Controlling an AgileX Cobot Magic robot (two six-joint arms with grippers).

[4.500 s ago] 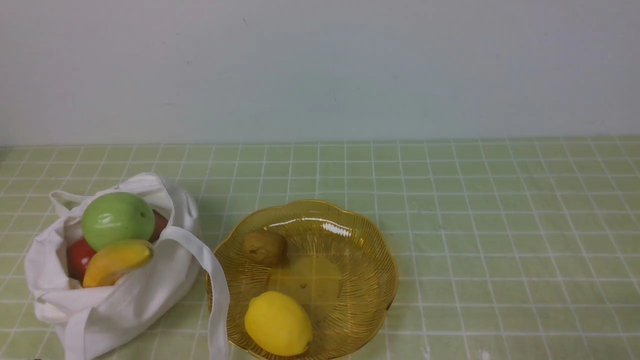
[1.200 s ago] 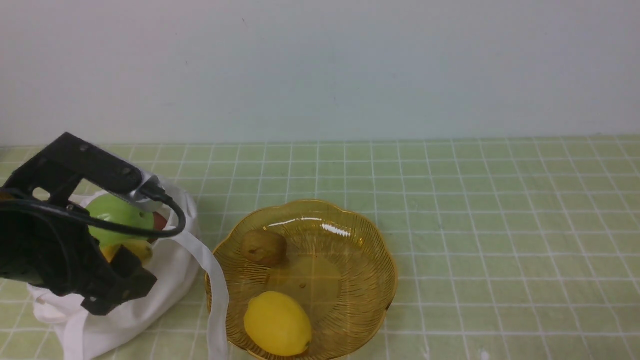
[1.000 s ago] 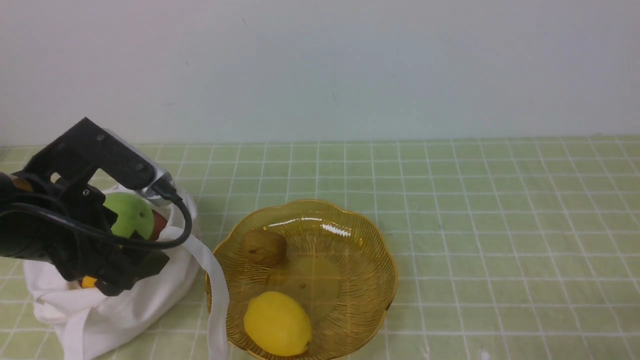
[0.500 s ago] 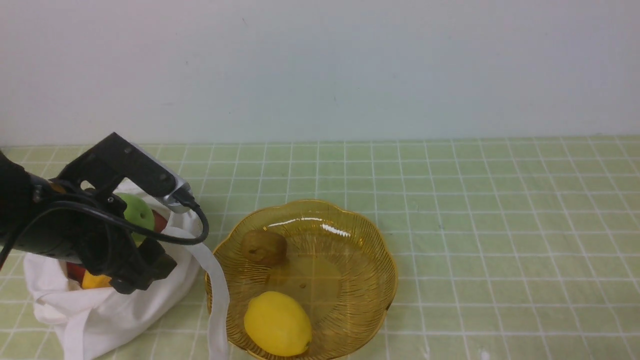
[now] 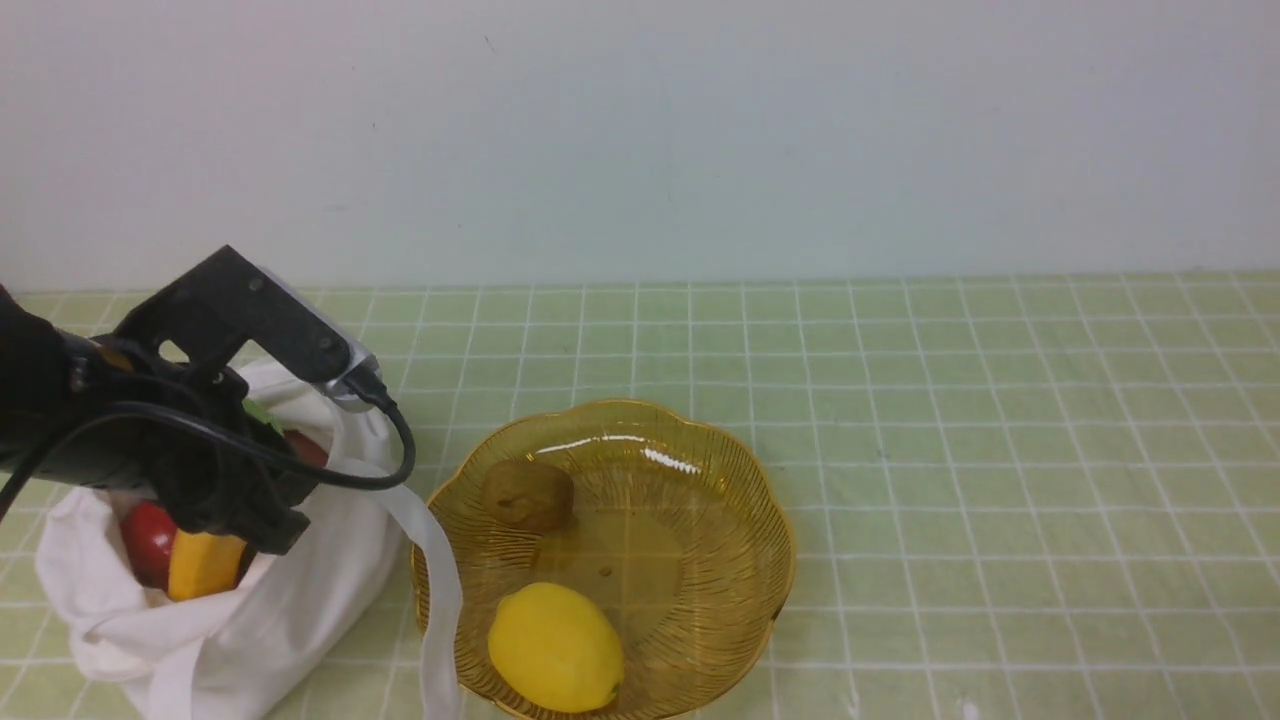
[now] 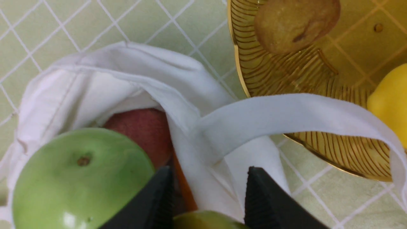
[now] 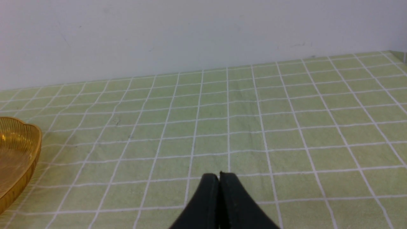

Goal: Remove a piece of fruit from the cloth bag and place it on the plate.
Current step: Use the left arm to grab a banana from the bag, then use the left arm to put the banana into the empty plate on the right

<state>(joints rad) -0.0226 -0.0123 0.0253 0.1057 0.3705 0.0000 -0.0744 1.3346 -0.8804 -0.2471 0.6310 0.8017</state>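
I can see the banana (image 5: 204, 564) standing nearly upright in the bag's opening (image 5: 247, 569), so it will slip out as I lift and the green apple will stay inside.
The white cloth bag (image 5: 250, 620) sits at the front left, mouth open. The banana (image 5: 205, 565) stands nearly upright in its mouth, yellow-orange. My left gripper (image 5: 255, 520) reaches into the bag. In the left wrist view its jaws (image 6: 208, 178) stand apart with the banana's greenish tip (image 6: 203, 221) between them at the bottom edge, in the bag's mouth (image 6: 127, 73). The amber glass plate (image 5: 790, 560) lies right of the bag and shows in both wrist views (image 6: 254, 73) (image 7: 19, 149). My right gripper (image 7: 219, 174) is shut and empty over the bare cloth.
A yellow lemon (image 5: 555, 648) and a brown kiwi-like fruit (image 5: 528, 494) lie on the plate. A green apple (image 6: 79, 178) and a red fruit (image 5: 148, 540) are in the bag. A bag strap (image 5: 435, 600) drapes over the plate's left rim. A wall stands behind.
My left arm came in over the bag, lowered onto the banana, then rose a little. The banana has turned from lying to nearly upright.
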